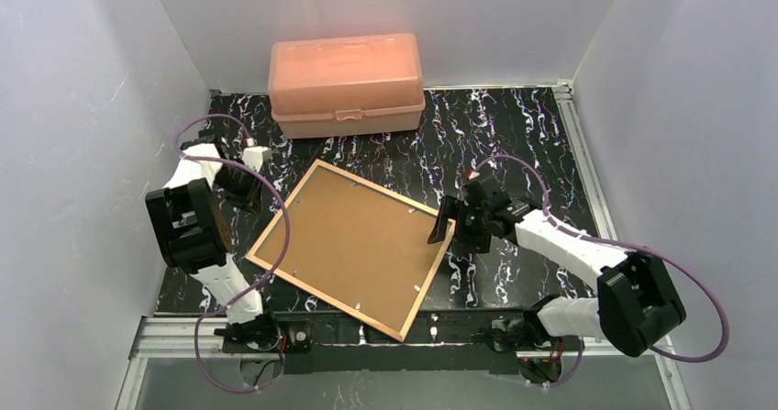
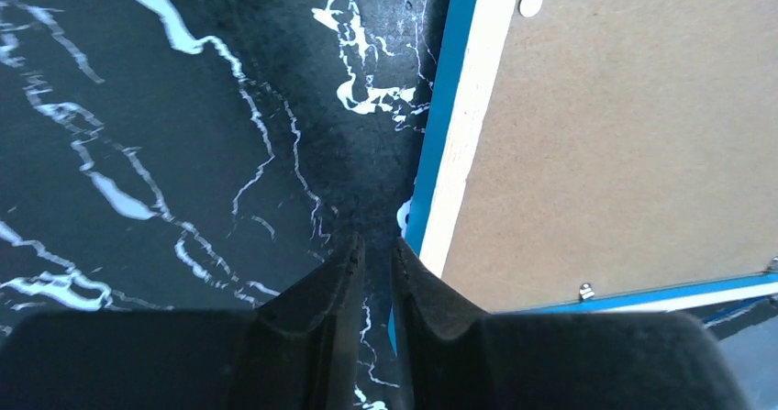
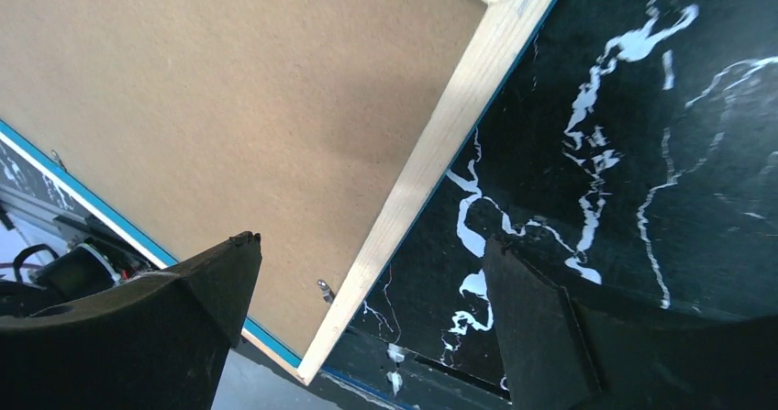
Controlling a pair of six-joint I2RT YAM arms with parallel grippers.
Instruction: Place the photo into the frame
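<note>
The frame sits crooked, with its near corner point(image 1: 402, 336) at the front rail, so I should turn the frame square before my right gripper works the metal tabs.
The frame point(image 1: 282, 208) lies face down and skewed on the black marbled table, its light wood back edge point(image 3: 440, 144) and blue rim point(image 2: 440, 107) showing. A brown backing board point(image 1: 353, 245) fills it, with small metal tabs point(image 3: 326, 289) at the edges. The photo is not in view. My left gripper point(image 1: 248, 193) hangs just off the frame's left edge; its jaws point(image 2: 376, 243) stand a narrow slit apart with only table between them. My right gripper point(image 1: 456, 229) is wide open, straddling the frame's right edge point(image 3: 369, 241) near a corner, one finger over the board point(image 3: 229, 89) and one over the table.
A peach plastic box point(image 1: 346, 82) stands shut at the back of the table. White walls close in left, right and behind. The frame's near corner point(image 1: 402, 337) reaches the table's front rail by the arm bases.
</note>
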